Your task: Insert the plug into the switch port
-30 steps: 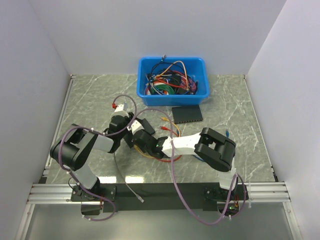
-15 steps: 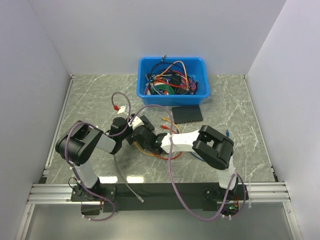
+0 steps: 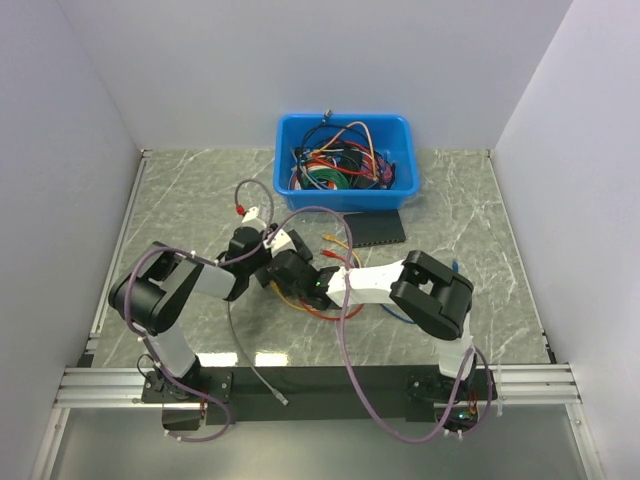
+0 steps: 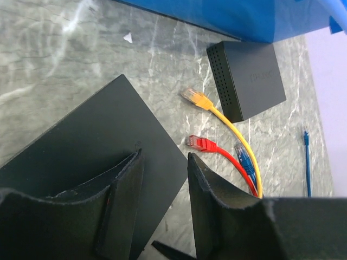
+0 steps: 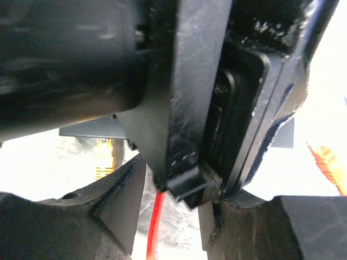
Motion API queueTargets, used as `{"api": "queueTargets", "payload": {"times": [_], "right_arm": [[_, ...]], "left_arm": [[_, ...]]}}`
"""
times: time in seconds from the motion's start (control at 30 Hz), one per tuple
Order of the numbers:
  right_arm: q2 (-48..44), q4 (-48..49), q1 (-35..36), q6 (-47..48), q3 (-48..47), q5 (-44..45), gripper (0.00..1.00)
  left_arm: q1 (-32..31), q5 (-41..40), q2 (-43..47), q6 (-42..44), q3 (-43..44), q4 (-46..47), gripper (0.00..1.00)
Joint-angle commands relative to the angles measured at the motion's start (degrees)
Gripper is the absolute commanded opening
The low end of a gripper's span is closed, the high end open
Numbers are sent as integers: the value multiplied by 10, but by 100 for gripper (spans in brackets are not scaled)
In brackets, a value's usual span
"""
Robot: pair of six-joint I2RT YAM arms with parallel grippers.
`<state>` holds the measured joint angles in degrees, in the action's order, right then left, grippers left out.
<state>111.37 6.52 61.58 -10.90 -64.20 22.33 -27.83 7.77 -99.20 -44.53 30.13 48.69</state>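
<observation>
Next, my left gripper moves away, since it covers the red cable's end (image 5: pixel 154 219) at the black switch (image 5: pixel 93 129), before my right gripper closes on the red cable.
The black switch (image 3: pixel 375 228) lies flat just in front of the blue bin, and its vented side shows in the left wrist view (image 4: pixel 246 78). A blue plug (image 4: pixel 244 158) lies on the table beside a red plug (image 4: pixel 198 143) and a yellow plug (image 4: pixel 196 99). No gripper holds it. Another thin blue cable end (image 3: pixel 455 267) lies to the right. My left gripper (image 3: pixel 283 247) is open and empty, left of the plugs. My right gripper (image 3: pixel 300 275) is open, pressed close under the left gripper. Its wrist view is filled by the left gripper's black body (image 5: pixel 206 108).
A blue bin (image 3: pixel 345 160) full of tangled cables stands at the back. Red and orange cables (image 3: pixel 335 262) loop between the grippers and the switch. A flat black surface (image 4: pixel 81 157) fills the lower left of the left wrist view. White walls close off three sides.
The left wrist has shifted a little to the right and toward the far side. The right gripper has stayed close beside it. Both grippers are still empty.
</observation>
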Motion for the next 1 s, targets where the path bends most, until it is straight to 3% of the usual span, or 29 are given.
{"api": "queueTargets", "payload": {"times": [0.0, 0.5, 0.97], "right_arm": [[-51, 82, -16, -15, -4, 18, 50], [-136, 95, -2, -71, 112, -19, 53], [-80, 77, 14, -97, 95, -18, 50]], "left_arm": [[-55, 21, 2, 36, 18, -265, 46], [46, 4, 58, 71, 150, -387, 62], [132, 18, 26, 57, 153, -367, 61]]}}
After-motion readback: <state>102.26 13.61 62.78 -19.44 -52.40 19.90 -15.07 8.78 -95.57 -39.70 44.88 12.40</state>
